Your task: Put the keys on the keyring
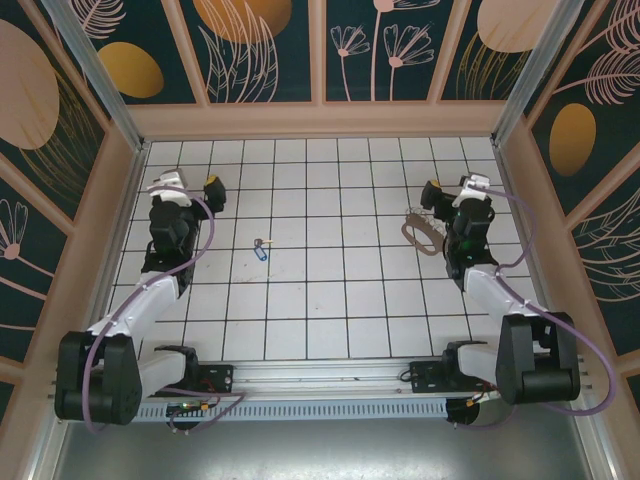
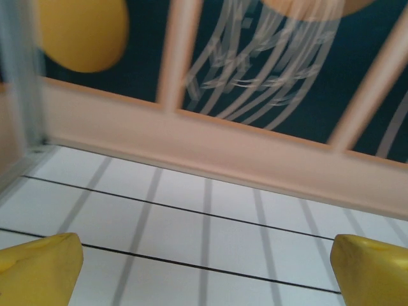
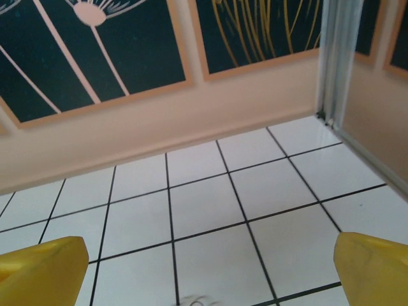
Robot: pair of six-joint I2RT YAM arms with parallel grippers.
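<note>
My open right gripper should keep going down until its fingers straddle the keyring (image 1: 428,225), then close, as the keyring lies free with its row of small rings (image 1: 415,211) toward it.
The key (image 1: 262,248) lies on the white tiles left of centre, its blue head toward me and nothing touching it. The keyring (image 1: 421,234), a brownish oval loop with a pale chain part (image 1: 414,212), lies flat on the right side. My left gripper (image 1: 188,187) hovers open near the back left, about two tiles up-left of the key. Beside the ring's right edge my right gripper (image 1: 453,189) is open too. In the wrist views the left gripper (image 2: 204,274) and right gripper (image 3: 207,274) show yellow fingertips far apart, holding nothing. A blurred bit of chain (image 3: 199,299) peeks in at the bottom edge.
Pale wooden walls (image 1: 320,120) with dark flower panels close in the tiled floor (image 1: 330,300) on three sides. A metal corner post (image 3: 335,57) stands by the right gripper. Purple cables (image 1: 200,240) run along both arms.
</note>
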